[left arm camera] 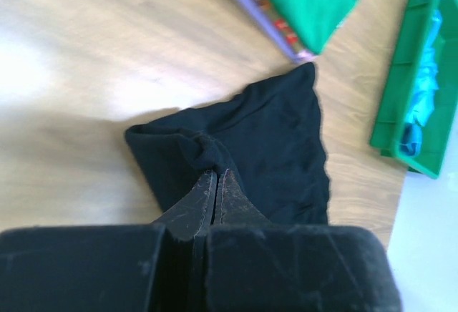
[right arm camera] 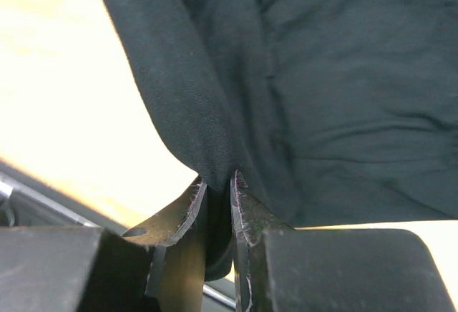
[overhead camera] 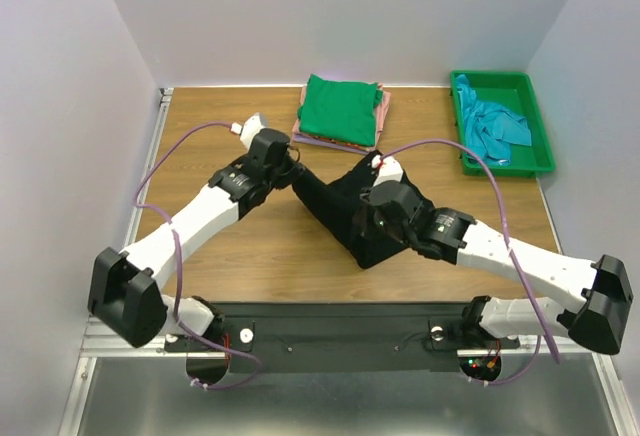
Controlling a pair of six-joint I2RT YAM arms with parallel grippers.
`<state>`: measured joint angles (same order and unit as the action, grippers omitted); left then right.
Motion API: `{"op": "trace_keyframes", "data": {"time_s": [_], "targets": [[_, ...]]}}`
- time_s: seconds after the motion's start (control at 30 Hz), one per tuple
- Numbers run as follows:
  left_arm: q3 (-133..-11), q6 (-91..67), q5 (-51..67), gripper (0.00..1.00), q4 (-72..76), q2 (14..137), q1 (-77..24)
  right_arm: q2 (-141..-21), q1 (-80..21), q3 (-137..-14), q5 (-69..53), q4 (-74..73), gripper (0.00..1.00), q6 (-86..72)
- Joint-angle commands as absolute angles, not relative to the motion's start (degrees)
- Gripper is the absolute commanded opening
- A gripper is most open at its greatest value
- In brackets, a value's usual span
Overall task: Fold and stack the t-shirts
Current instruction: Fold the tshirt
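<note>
My left gripper should keep carrying until edge meets corner, as both grippers hold the black t-shirt's folding edge (overhead camera: 325, 204) and its corner (overhead camera: 374, 157) lies flat by the stack.
A black t-shirt (overhead camera: 345, 211) lies bunched and partly folded in the middle of the table. My left gripper (overhead camera: 293, 174) is shut on its far left corner; in the left wrist view the jaws (left arm camera: 216, 174) pinch a bunched edge of the black cloth (left arm camera: 279, 140). My right gripper (overhead camera: 362, 218) is shut on a thick fold of the same shirt (right arm camera: 343, 90), with cloth between the fingertips (right arm camera: 216, 181). A folded green t-shirt (overhead camera: 341, 109) tops a stack over pink and lilac ones at the back. A teal shirt (overhead camera: 492, 124) lies crumpled in the tray.
The rigid green plastic tray (overhead camera: 535, 151) stands at the back right, near the table's right edge; it also shows in the left wrist view (left arm camera: 401, 90). The folded stack sits close behind the left gripper. Bare wood (overhead camera: 200, 156) lies to the left.
</note>
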<state>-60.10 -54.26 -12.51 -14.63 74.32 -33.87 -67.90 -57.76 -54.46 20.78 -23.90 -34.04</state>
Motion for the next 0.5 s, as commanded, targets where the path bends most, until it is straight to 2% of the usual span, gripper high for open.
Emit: {"op": "trace_keyframes", "data": {"time_s": [0.0, 0.47], "targets": [[-68.1, -51.9, -14.3, 0.0, -10.0, 79.0, -35.6, -65.0, -52.1, -53.5, 19.0, -25.3, 0.0, -32.5], [-87.4, -50.1, -13.8, 0.0, -8.7, 100.8, -39.5, -62.7, -34.0, -49.2, 13.1, -27.5, 0.01, -33.3]]}}
